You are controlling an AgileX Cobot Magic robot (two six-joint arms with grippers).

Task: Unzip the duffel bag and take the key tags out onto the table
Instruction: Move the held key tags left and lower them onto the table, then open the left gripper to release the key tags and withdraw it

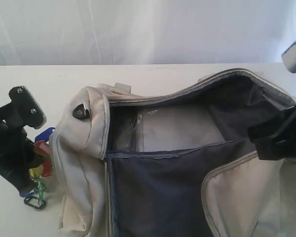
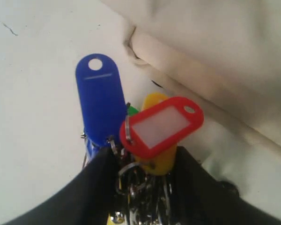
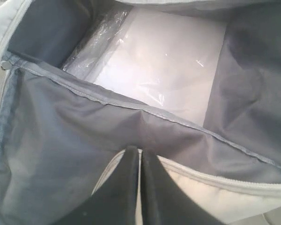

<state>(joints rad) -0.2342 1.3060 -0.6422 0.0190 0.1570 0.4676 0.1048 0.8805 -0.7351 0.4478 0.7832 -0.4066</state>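
The key tags [image 1: 46,160] are hanging clear of the bag's end, just above open tabletop [image 1: 20,213], so my left gripper should keep moving down until they rest there, and then let go.
The cream duffel bag [image 1: 84,163] lies unzipped on the white table [image 1: 163,74], its dark grey lining [image 3: 61,154] showing. My left gripper [image 1: 33,160] is beside the bag's left end, just above the tabletop, shut on the key tags [image 2: 159,126]. Blue, red and yellow tags stick out past the fingers, with the metal rings bunched between the jaws. My right gripper [image 3: 140,153] is shut on the bag's zippered flap edge [image 3: 215,176] at the right, holding the opening [image 1: 187,123] wide.
A clear-wrapped white panel [image 3: 168,61] lies flat in the bag's bottom. A dark carabiner [image 1: 35,201] hangs under the tag bunch near the table surface. A black D-ring [image 1: 81,111] sits on the bag's left end. Bare tabletop [image 2: 28,117] lies left of the bag.
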